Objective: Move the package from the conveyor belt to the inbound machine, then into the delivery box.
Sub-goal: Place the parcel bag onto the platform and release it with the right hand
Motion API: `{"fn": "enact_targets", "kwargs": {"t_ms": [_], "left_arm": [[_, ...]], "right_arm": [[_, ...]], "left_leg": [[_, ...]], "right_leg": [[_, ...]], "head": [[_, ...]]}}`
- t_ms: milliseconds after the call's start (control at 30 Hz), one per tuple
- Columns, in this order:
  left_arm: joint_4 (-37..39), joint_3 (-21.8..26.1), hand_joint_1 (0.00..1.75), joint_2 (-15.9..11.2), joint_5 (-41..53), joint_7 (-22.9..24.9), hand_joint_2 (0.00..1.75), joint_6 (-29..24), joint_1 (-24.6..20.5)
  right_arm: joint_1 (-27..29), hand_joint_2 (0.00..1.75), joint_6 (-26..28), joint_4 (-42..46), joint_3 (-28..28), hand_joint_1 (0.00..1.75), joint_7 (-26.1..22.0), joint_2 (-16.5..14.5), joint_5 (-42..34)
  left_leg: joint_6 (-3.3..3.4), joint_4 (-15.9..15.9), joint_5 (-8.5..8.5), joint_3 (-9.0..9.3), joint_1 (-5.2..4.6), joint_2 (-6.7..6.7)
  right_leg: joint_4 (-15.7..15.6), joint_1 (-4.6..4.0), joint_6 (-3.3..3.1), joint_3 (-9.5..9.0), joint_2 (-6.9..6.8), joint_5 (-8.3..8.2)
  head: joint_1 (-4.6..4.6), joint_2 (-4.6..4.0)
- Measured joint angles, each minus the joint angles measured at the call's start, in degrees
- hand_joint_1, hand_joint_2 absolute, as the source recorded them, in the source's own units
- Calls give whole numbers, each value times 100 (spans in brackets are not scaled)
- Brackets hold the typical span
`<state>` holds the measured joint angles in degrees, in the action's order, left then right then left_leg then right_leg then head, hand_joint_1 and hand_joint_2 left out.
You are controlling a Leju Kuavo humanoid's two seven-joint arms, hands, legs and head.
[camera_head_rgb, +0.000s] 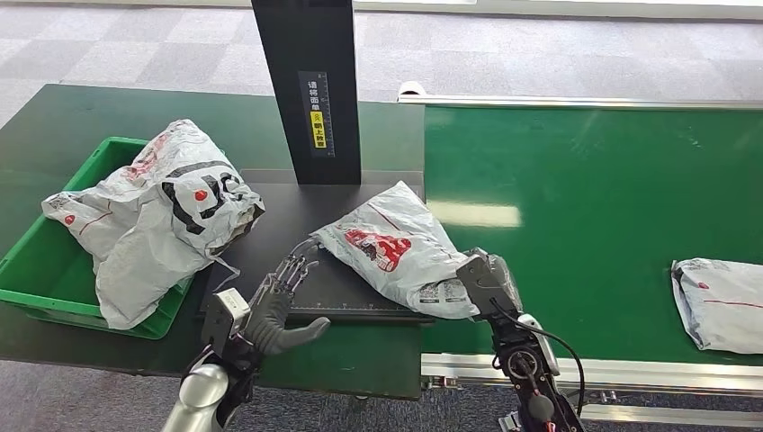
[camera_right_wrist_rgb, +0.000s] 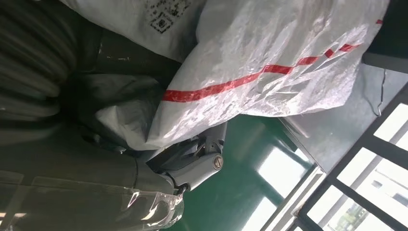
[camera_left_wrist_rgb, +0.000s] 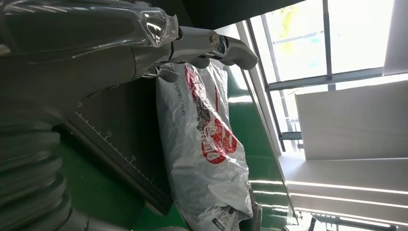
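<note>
I see a slack, wrinkled near end (camera_head_rgb: 446,298) on the grey-white package (camera_head_rgb: 389,241), so the package will fold over at my left gripper when I carry it to the box.
A grey-white package (camera_head_rgb: 396,247) with a red print lies on the right part of the inbound machine's black platform (camera_head_rgb: 270,216), and its near end hangs over onto the green conveyor belt (camera_head_rgb: 585,207). My right hand (camera_head_rgb: 486,279) grips that near corner; in the right wrist view the bag (camera_right_wrist_rgb: 269,62) drapes over the hand (camera_right_wrist_rgb: 183,168), thumb underneath. My left hand (camera_head_rgb: 274,310) is open over the platform's front, fingers stretched toward the package's left edge. The left wrist view has those fingers (camera_left_wrist_rgb: 211,45) right at the bag (camera_left_wrist_rgb: 207,144); whether they touch it I cannot tell.
The machine's black post (camera_head_rgb: 315,90) rises behind the platform. On the left a green delivery box (camera_head_rgb: 36,270) is heaped with crumpled packages (camera_head_rgb: 162,216) that spill over its rim. Another package (camera_head_rgb: 720,301) lies on the belt at the far right.
</note>
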<state>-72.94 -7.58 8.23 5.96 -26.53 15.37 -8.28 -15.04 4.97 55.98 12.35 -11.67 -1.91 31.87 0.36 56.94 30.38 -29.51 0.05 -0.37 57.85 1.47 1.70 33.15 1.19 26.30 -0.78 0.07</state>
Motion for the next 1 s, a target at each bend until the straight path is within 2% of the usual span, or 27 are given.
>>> {"fn": "enact_targets", "kwargs": {"t_ms": [400, 633, 700, 833, 900, 1000], "left_arm": [[2, -1, 0, 20, 1, 22, 175, -1, -16], [104, -87, 0, 22, 2, 21, 175, 27, -117], [138, -104, 0, 22, 1, 11, 175, 32, -136], [162, -104, 0, 22, -2, -69, 175, 45, -142], [171, -103, 0, 21, -5, -108, 175, 55, -143], [199, -102, 0, 18, -9, -153, 175, 76, -154]], "right_arm": [[-82, 175, -114, -307, 2, 175, 6, 1, 18], [-246, 175, -752, -731, 244, 175, 112, 33, 490], [-275, 175, -838, -833, 338, 175, -283, 61, 531], [-146, 175, -1135, -613, 538, 175, -1607, 114, 312], [-25, 175, -1299, -331, 594, 175, -1881, 116, 142], [103, 175, -1434, 17, 611, 175, -2014, 117, -92]], "left_leg": [[0, 0, 0, 1, 1, 0], [0, 0, 0, 5, 0, 1], [0, 0, 0, 5, 1, 4], [-1, 0, 0, 3, 1, 3], [0, 0, 0, -1, 3, -2], [0, 0, 0, -4, 4, -4]], "right_leg": [[0, -1, 0, 0, 0, 0], [0, -1, 0, -1, 2, 0], [0, -1, 0, 0, 5, -1], [0, -3, 0, 3, 5, 0], [0, -5, -1, 5, 0, 1], [1, -4, -1, 5, -2, 2]], "head": [[-1, 0], [0, 0], [1, 0], [-1, 0], [-2, 0], [-1, 0]]}}
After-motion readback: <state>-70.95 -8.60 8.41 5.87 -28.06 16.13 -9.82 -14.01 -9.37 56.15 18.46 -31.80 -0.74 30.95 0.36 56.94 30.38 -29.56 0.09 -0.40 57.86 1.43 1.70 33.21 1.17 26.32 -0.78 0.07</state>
